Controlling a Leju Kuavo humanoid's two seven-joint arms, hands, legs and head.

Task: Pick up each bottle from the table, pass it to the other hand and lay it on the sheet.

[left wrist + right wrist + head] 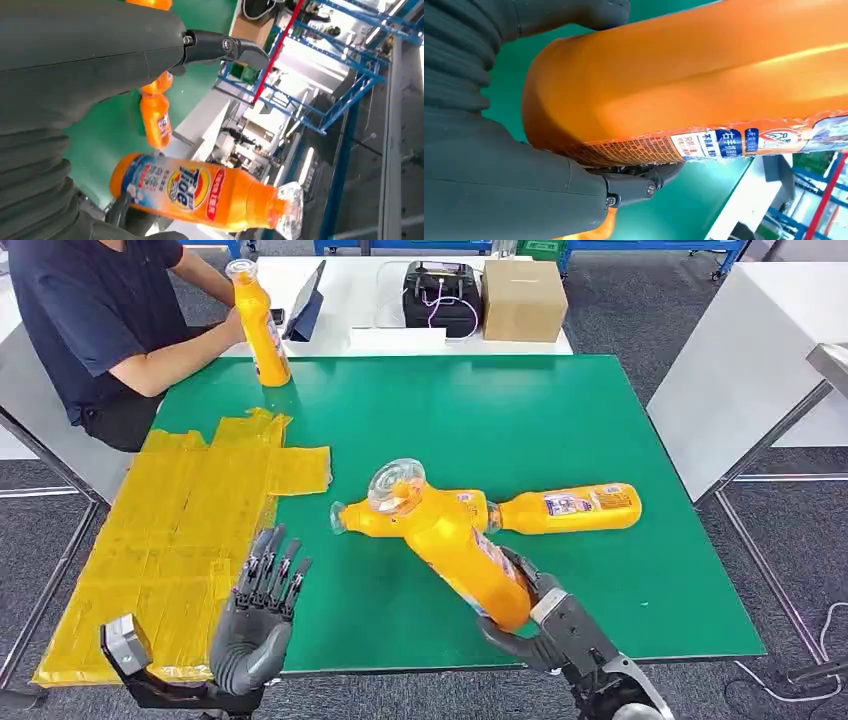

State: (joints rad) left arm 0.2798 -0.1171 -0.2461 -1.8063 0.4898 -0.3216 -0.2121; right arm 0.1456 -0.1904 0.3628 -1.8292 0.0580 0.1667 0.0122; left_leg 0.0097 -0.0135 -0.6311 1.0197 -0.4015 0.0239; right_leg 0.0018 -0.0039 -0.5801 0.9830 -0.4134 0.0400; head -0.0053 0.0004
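Observation:
The orange bottle (pixel 470 565) should settle on its side and stay in place when I lay it down, because the lying bottle (pixel 572 509) rests steady with its label up.
My right hand (pixel 545 625) grips the base of an orange bottle (pixel 462 550) and holds it tilted above the green table (pixel 480 410), its clear cap pointing up and left. In the right wrist view the bottle (pixel 684 95) lies between the thumb and the fingers (pixel 624 186). My left hand (pixel 262 605) is open, fingers spread upward, at the near edge of the yellow sheet (pixel 170 530). In the left wrist view the held bottle (pixel 200 192) hangs just beyond that hand. Two more orange bottles lie on the table: one (pixel 570 508) to the right, one (pixel 365 520) partly behind the held bottle.
A person sits at the far left corner with a hand on an upright orange bottle (pixel 258 330) at the table's edge. Behind, a white table carries a cardboard box (pixel 524 298), a black device (pixel 442 295) and a tablet (pixel 305 305). Another white table (pixel 760 350) stands at the right.

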